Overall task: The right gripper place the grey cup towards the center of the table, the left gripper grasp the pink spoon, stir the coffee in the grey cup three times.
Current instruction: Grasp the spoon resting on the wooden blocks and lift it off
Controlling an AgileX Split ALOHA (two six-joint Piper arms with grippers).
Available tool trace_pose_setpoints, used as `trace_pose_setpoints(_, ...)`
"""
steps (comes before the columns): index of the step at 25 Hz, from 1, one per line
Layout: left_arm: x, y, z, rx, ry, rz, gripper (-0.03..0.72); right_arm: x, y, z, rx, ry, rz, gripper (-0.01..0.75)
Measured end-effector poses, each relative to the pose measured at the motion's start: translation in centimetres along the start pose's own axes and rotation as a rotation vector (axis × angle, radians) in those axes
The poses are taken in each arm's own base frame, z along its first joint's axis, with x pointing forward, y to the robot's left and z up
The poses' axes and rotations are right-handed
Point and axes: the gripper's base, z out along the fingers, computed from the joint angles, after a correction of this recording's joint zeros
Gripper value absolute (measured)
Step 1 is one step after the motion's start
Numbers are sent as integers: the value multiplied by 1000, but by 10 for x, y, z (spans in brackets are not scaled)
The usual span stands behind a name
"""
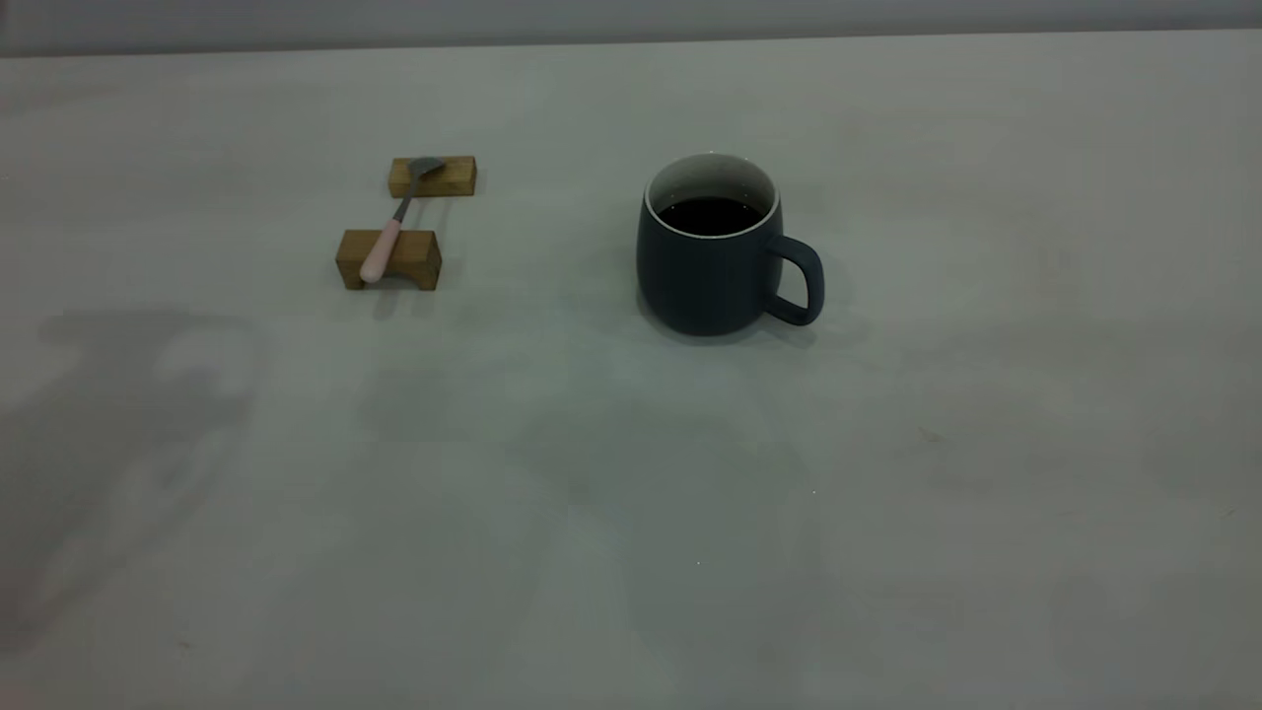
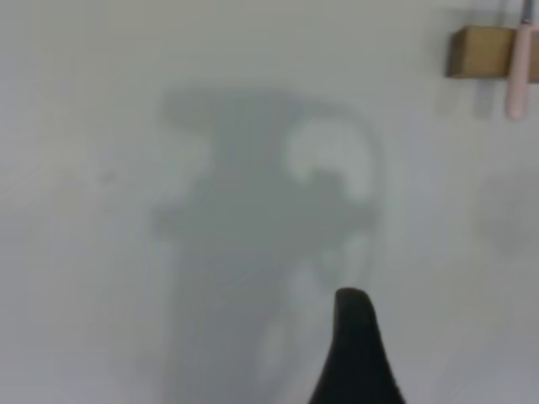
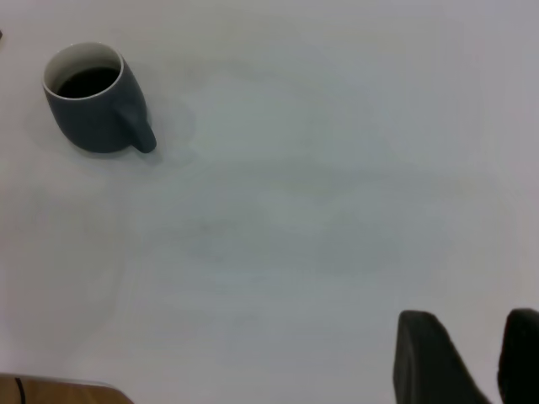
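The pink spoon's handle jutting free [image 1: 373, 272] reaches past the near wooden block, so my left gripper keeps going toward that handle [image 1: 381, 248] until its fingers are on both sides of it.
The grey cup [image 1: 710, 256] stands upright on the table [image 1: 631, 513] a little right of centre, handle to the right, with dark coffee [image 1: 710, 215] inside. The pink spoon [image 1: 389, 232] lies across two wooden blocks at the left, with its bowl on the far one. Neither arm shows in the exterior view. In the right wrist view the cup [image 3: 93, 109] is far from my right gripper [image 3: 472, 337], which is open and empty. Only a black tip of my left gripper [image 2: 354, 353] shows, over bare table, well away from the spoon's handle [image 2: 520, 76].
The far wooden block [image 1: 432, 177] and the near wooden block [image 1: 414, 258] carry the spoon. A brown wooden edge [image 3: 59, 391] shows at a corner of the right wrist view. Arm shadows lie on the table's near left.
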Motion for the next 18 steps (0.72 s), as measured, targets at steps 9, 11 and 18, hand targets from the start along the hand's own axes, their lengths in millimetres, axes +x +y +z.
trace_pose_setpoints(9, -23, -60, 102, 36, 80, 98, 623, 0, 0, 0, 0, 0, 0, 243)
trace_pose_setpoints(11, -25, -70, 122, 45, 80, 116, 619, 0, 0, 0, 0, 0, 0, 243)
trace_pose_setpoints(18, -28, -84, 166, 44, 115, 135, 607, 0, 0, 0, 0, 0, 0, 243)
